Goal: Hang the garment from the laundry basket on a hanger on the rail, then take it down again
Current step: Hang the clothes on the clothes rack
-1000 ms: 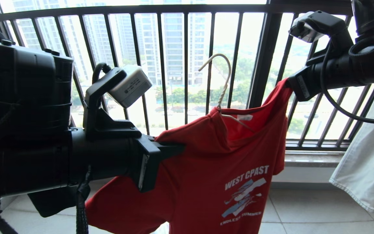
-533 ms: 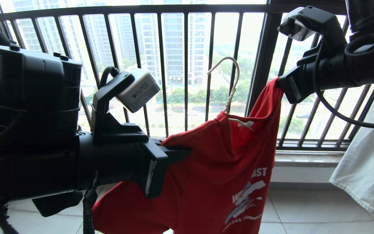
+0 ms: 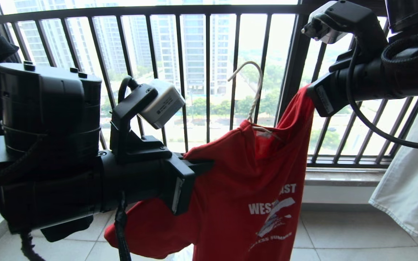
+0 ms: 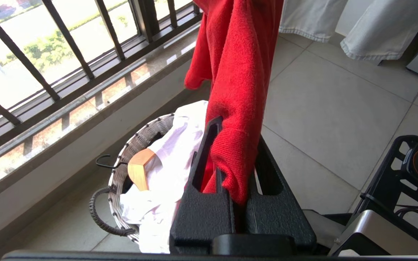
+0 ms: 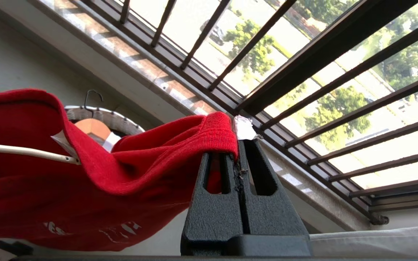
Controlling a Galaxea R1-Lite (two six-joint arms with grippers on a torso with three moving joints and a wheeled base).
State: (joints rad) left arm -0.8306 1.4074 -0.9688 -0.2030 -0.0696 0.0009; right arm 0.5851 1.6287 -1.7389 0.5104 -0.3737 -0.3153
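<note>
The hanger's bar is already inside the garment, but my right gripper stretches the garment's ribbed neck edge (image 3: 303, 93) far from the hanger's hook, so next I return it beside the hook (image 3: 260, 85).
The red garment (image 3: 252, 181) hangs stretched between my two grippers in front of the window railing. My left gripper (image 3: 205, 166) is shut on one shoulder of it, the cloth bunched between the fingers (image 4: 236, 130). Higher up on the other side, my right gripper (image 3: 308, 94) is shut on the ribbed neck edge (image 5: 236, 146). The off-white wire hanger (image 3: 254, 94) sits inside the neckline with its hook sticking up free; its bar (image 5: 20, 152) shows inside the garment (image 5: 122, 170). The laundry basket (image 4: 147, 132) stands on the floor below. The rail is out of view.
The dark barred window railing (image 3: 209, 72) and its sill lie just behind the shirt. A white cloth (image 3: 408, 181) hangs at the right. In the basket lie a white garment (image 4: 165, 156) and a wooden hanger (image 4: 140, 174). The robot's black base frame (image 4: 394, 174) stands near.
My right gripper has swung left and slightly up with its hold. The left arm has edged right. The shirt has narrowed and folded over its print, and the hanger hook has rocked.
</note>
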